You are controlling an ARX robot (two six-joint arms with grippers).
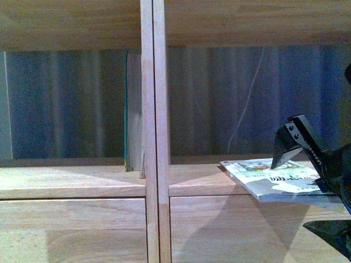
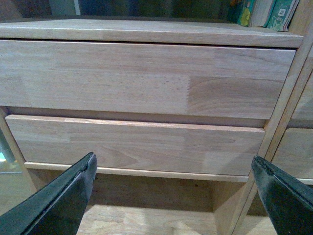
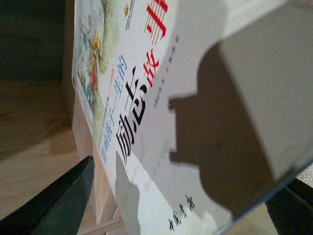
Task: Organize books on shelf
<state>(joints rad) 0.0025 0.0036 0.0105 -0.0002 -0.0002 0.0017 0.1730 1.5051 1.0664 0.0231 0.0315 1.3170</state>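
Note:
The paperback [image 1: 269, 176] will bend and its pages will spread apart when I lift it, because a thin cover lies over the overhanging page edges [image 1: 293, 198].
The light-wood shelf [image 1: 71, 183] fills the front view, split by an upright divider [image 1: 152, 131]. A green-edged book [image 1: 133, 109] stands upright in the left compartment against the divider. The pale paperback [image 1: 269, 178] with black and red Chinese characters lies flat in the right compartment, overhanging the front edge. My right gripper [image 1: 296, 192] is open, with one finger above the paperback and one below it. In the right wrist view the paperback [image 3: 195, 98] lies between the open jaws of the right gripper [image 3: 186, 196]. My left gripper [image 2: 173, 171] is open and empty, low in front of the shelf's drawer fronts [image 2: 146, 83].
A white cable [image 1: 244, 104] hangs behind the right compartment against a blue-grey backdrop. Several green-covered books [image 2: 264, 12] stand in the compartment above the drawers. Below the lower drawer [image 2: 137, 147] is a gap over the wooden floor [image 2: 146, 218].

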